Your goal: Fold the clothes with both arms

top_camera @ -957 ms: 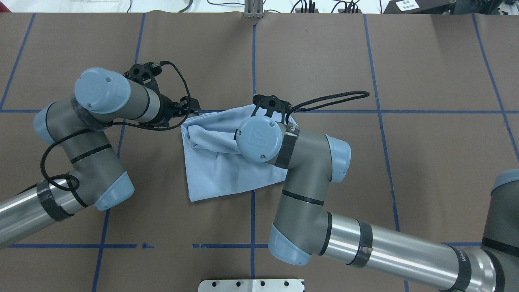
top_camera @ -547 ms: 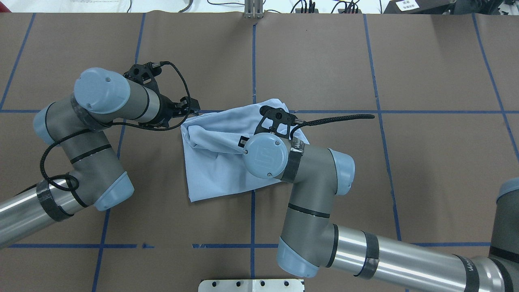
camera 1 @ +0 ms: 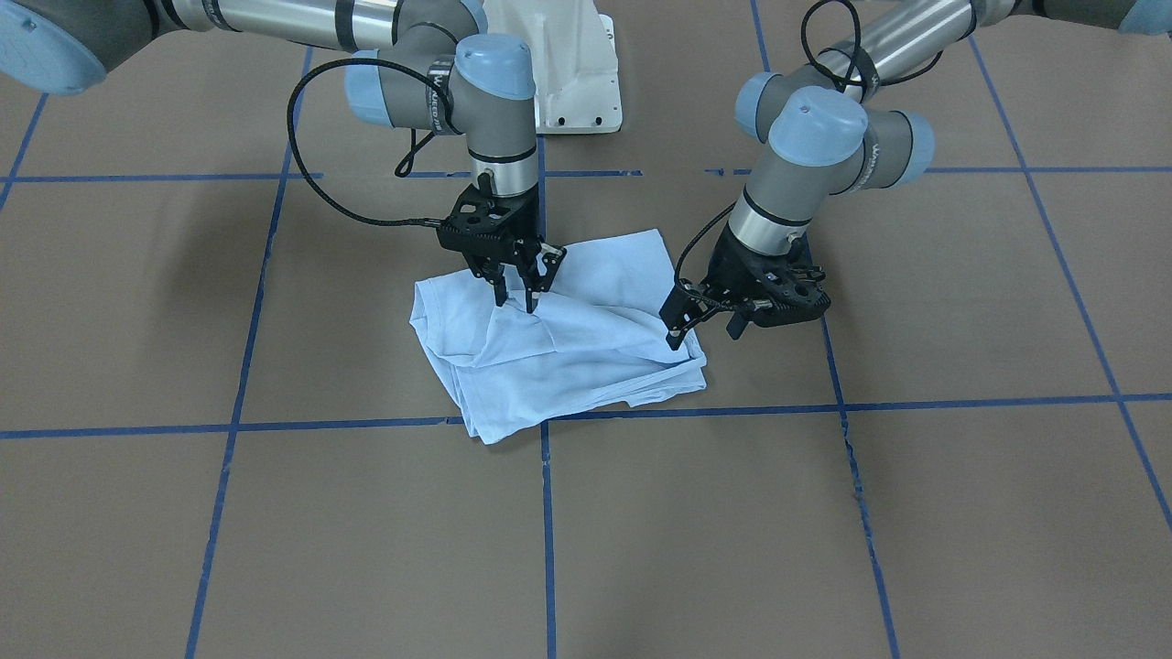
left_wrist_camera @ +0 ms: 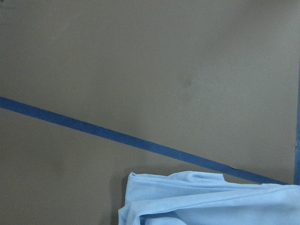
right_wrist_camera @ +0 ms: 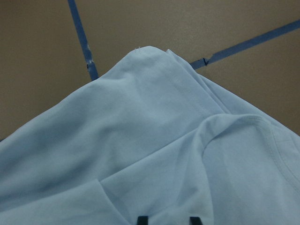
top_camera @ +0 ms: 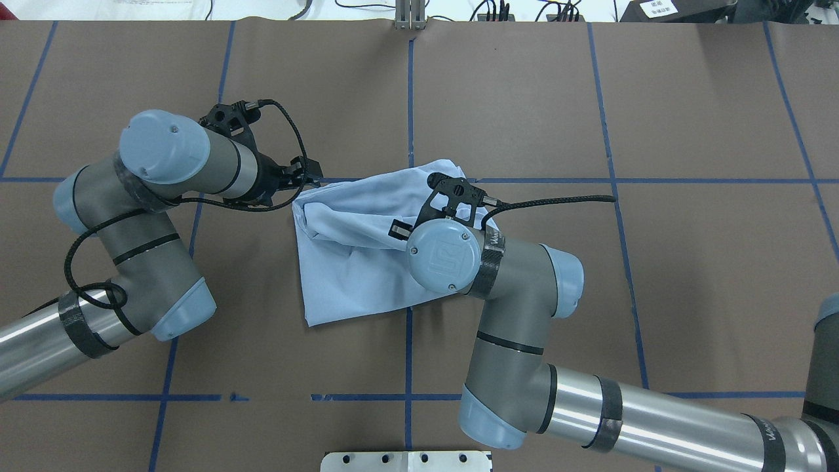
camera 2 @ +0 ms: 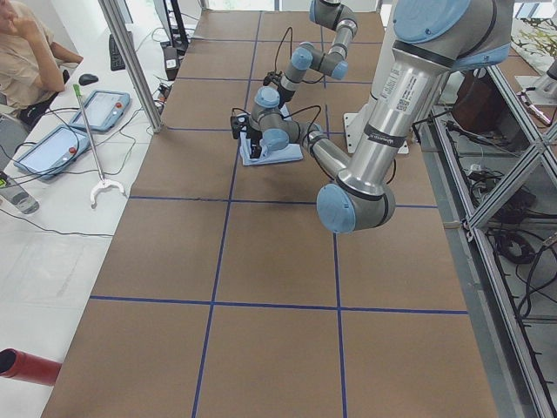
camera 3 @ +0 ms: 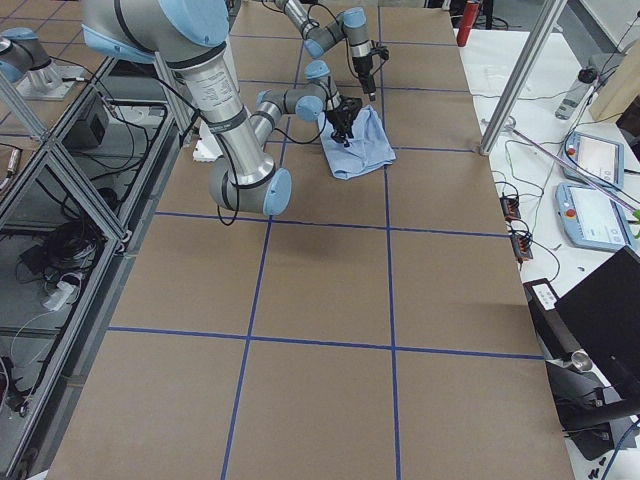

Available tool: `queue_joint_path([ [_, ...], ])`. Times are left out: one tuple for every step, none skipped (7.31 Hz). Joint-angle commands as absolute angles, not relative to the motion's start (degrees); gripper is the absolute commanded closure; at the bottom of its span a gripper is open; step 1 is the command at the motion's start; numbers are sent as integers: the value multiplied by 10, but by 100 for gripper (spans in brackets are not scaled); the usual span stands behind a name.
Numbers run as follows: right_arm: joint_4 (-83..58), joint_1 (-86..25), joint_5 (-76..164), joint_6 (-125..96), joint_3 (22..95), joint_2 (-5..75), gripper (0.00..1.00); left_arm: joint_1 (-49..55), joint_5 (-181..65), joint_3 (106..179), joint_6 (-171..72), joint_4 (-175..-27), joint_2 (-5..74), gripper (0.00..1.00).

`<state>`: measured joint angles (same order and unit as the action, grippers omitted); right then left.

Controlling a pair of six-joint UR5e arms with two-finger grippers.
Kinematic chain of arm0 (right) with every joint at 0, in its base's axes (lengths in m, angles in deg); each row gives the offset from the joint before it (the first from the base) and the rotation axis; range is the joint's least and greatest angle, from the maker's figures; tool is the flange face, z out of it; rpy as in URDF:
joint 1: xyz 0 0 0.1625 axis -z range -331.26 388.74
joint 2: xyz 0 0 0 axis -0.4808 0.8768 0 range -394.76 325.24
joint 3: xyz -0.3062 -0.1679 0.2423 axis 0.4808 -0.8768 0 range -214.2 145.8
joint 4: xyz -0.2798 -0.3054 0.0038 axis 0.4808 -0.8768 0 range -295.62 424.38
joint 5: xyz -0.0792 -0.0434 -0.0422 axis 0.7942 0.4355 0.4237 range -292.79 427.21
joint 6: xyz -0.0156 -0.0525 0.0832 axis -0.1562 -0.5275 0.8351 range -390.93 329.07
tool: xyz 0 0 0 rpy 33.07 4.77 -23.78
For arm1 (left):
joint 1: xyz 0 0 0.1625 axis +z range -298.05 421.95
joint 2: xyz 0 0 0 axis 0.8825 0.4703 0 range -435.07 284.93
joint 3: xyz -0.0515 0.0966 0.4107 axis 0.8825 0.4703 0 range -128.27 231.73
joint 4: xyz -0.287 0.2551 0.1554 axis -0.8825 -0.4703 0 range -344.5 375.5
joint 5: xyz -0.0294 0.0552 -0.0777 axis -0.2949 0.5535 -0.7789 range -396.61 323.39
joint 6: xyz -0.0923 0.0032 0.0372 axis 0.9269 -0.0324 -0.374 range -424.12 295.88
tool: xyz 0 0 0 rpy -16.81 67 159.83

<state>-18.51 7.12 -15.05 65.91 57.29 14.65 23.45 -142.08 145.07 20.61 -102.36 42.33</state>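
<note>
My right gripper has a finger over the shirt's raised fold [right_wrist_camera: 198,180], so next I open it wider, put its fingers on both sides of the fold and pull the fold toward the shirt's front edge [camera 1: 491,435].
The clothes are one light blue T-shirt [camera 1: 568,357], lying crumpled and partly folded on the brown table at its middle [top_camera: 347,262]. My right gripper [camera 1: 515,300] is closing, about half open, just over the shirt's middle, fingertips pointing down with nothing between them. The right wrist view shows both tips [right_wrist_camera: 168,219] apart above the cloth [right_wrist_camera: 140,140]. My left gripper [camera 1: 703,334] stands open at the shirt's edge on the robot's left side, one fingertip close to the fabric. In the overhead view it sits at the shirt's far left corner [top_camera: 313,178]. The chest print and the tag are hidden.
Blue tape lines [top_camera: 409,98] cross the brown table cover. The white pedestal base [camera 1: 568,73] stands behind the shirt on the robot's side. Along one table edge a person [camera 2: 26,52] sits by tablets [camera 2: 100,109], and a grabber tool [camera 2: 97,187] lies there.
My right arm has drawn back toward the robot across the shirt, and the shirt's far edge now lies uncovered on the table. The left arm has not moved.
</note>
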Motion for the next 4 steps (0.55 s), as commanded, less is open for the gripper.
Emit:
queue_joint_path([
  [-184,70,-151,659,575,149,100,235,-1421,1451,206,-1023,424,0],
  [-184,70,-151,658,575,151,100,235,-1421,1451,206,-1024,424,0],
  [-189,70,-151,657,577,148,100,235,-1421,1451,206,-1023,424,0],
  [-202,69,-154,652,593,151,62,235,-1421,1451,206,-1023,423,0],
])
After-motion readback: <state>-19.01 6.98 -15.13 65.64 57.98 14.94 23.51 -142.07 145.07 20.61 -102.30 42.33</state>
